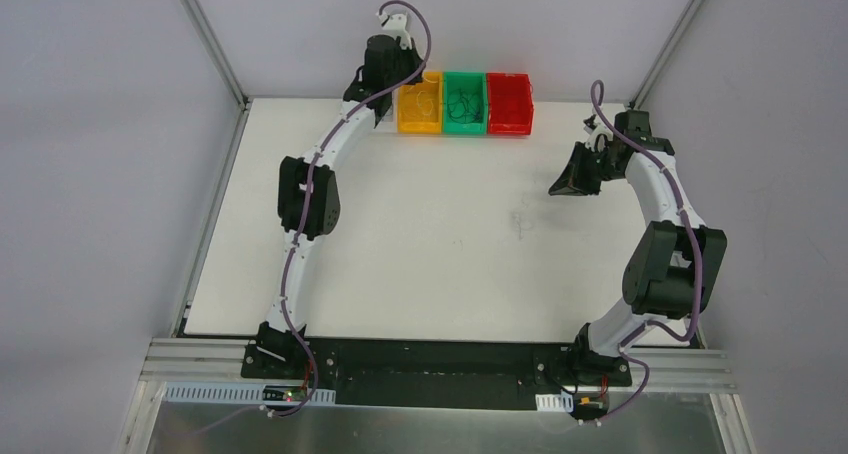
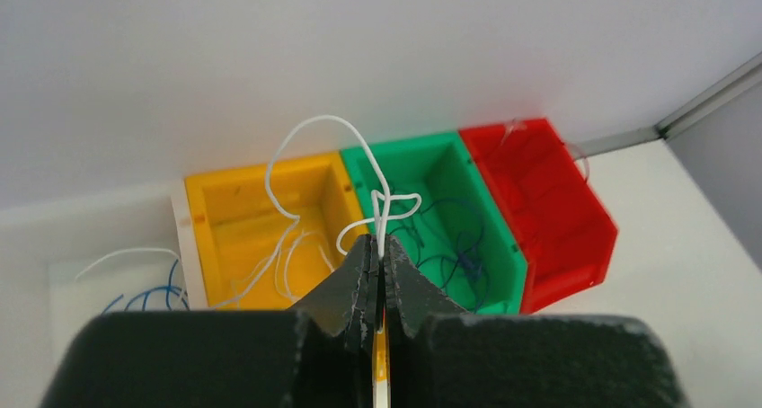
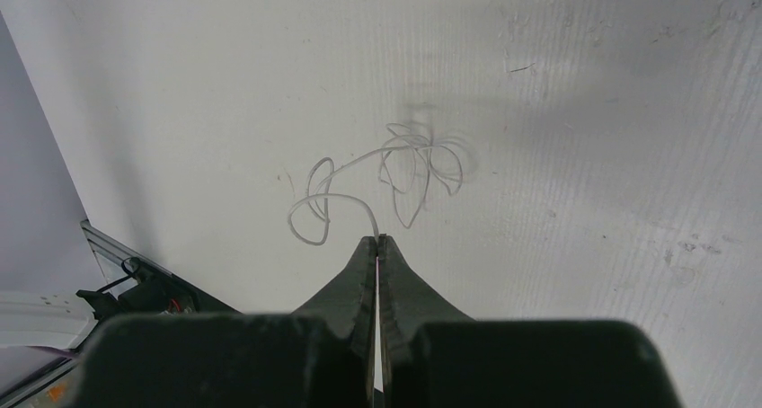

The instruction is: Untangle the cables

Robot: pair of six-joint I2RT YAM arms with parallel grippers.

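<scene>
Next, my left gripper comes back and lowers the white cable into the yellow bin (image 1: 420, 109), because the white cable's tail (image 2: 126, 252) strays over the white bin with the blue cables.
My left gripper (image 2: 379, 242) is shut on a thin white cable (image 2: 310, 129) that loops up from its tips, above the wall between the yellow bin (image 2: 216, 201) and the green bin (image 2: 503, 246). In the top view this gripper (image 1: 420, 64) is at the yellow bin (image 1: 420, 124). More white cables (image 2: 279, 255) lie in the yellow bin and blue cables (image 2: 463, 260) in the green bin. My right gripper (image 3: 378, 239) is shut on another white cable (image 3: 395, 152) that curls in loops over the white table (image 3: 584, 246). This gripper (image 1: 572, 182) is at the right of the table.
A red bin (image 2: 557, 219) stands right of the green one, all three in a row at the table's back edge (image 1: 465, 124). Loose blue cables (image 2: 135, 278) lie in a white bin left of the yellow bin. Metal frame posts (image 1: 210, 44) flank the table.
</scene>
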